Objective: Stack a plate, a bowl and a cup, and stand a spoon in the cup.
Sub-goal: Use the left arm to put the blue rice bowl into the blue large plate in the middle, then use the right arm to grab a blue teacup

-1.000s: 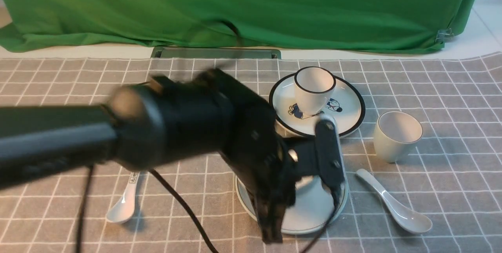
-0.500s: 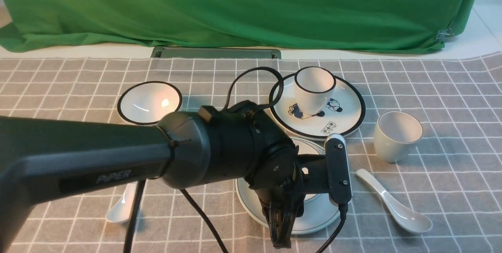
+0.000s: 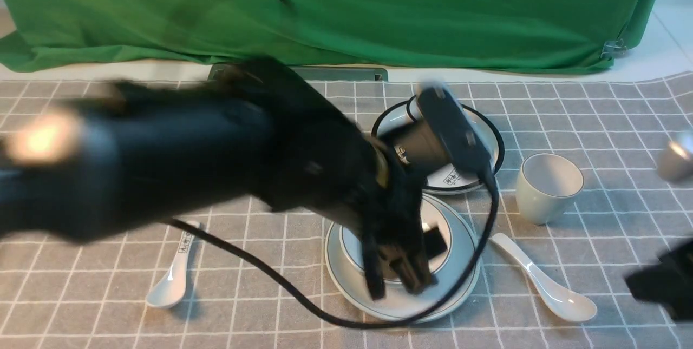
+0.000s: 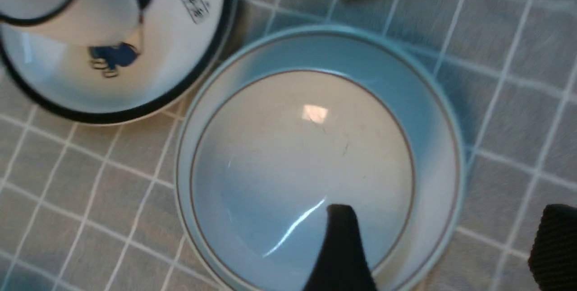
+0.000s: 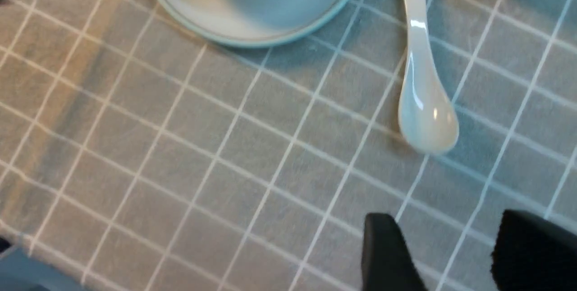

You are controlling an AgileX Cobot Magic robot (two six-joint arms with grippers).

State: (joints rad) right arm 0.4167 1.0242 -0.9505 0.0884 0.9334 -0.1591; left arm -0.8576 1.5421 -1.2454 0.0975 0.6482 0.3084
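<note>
The bowl's opening (image 3: 437, 220) is wider than the plain cup (image 3: 549, 188). The cup should come to rest inside the pale bowl and stand higher than the bowl's rim when I lower the cup.
The pale bowl (image 3: 453, 232) sits inside the large pale plate (image 3: 340, 276) near the front middle of the cloth. My left gripper (image 3: 398, 278) hangs open over them, blurred. In the left wrist view the left gripper (image 4: 448, 237) has one finger above the bowl (image 4: 297, 146) and the other beyond the plate's rim (image 4: 432, 101), holding nothing. The plain cup (image 3: 547, 186) stands upright to the right. The plain white spoon (image 3: 547, 284) lies in front of it. My right gripper (image 3: 658, 284) enters at the lower right, and in its wrist view the right gripper (image 5: 455, 246) is open and empty, short of the spoon (image 5: 423, 101).
A black-rimmed plate with cartoon figures (image 3: 487, 143) lies behind the stack, a black-rimmed cup (image 4: 67, 6) on it. A spoon with printed characters (image 3: 173, 278) lies at the front left. The left arm and its cable (image 3: 270, 278) cover the middle left of the cloth.
My left gripper has opened and let go of the bowl, which now rests in the plate, and the arm has swung upward. The right gripper has come into view and opened.
</note>
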